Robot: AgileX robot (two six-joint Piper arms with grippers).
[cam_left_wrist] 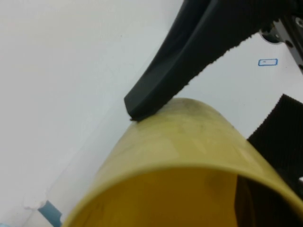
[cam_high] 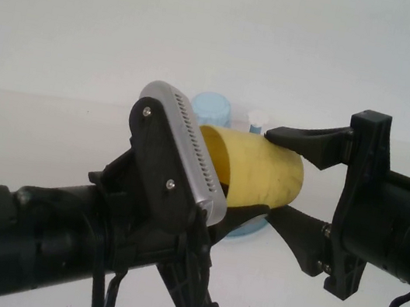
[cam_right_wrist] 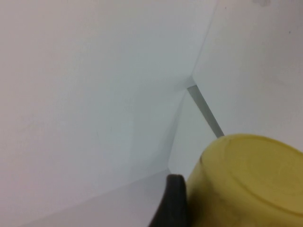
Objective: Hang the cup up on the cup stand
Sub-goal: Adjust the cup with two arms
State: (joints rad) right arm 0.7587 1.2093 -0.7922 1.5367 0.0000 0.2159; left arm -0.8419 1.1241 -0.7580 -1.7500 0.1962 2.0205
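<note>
My left gripper's finger is in the way of the yellow cup's opening (cam_high: 216, 154), so my right gripper should grab the cup's closed end (cam_high: 291, 177) and turn the cup's opening down over the cup stand.
The yellow cup (cam_high: 264, 175) lies on its side in the air between both arms, its mouth toward my left arm. My left gripper (cam_high: 220, 203) is shut on the cup's rim, with one finger (cam_left_wrist: 244, 198) inside the cup (cam_left_wrist: 189, 142). My right gripper (cam_high: 269, 172) is open and straddles the closed end. Its upper finger (cam_left_wrist: 180, 61) rests its tip on the cup's wall, and the lower finger lies under the cup. In the right wrist view a finger (cam_right_wrist: 173, 203) sits against the cup (cam_right_wrist: 251, 179). The blue cup stand (cam_high: 251, 228) stands behind and below, mostly hidden; one white cap (cam_high: 256, 119) shows.
A light blue cup (cam_high: 212, 109) sits upside down on the stand behind the left wrist camera housing (cam_high: 182, 150). The white table and white back wall fill the rest of the view.
</note>
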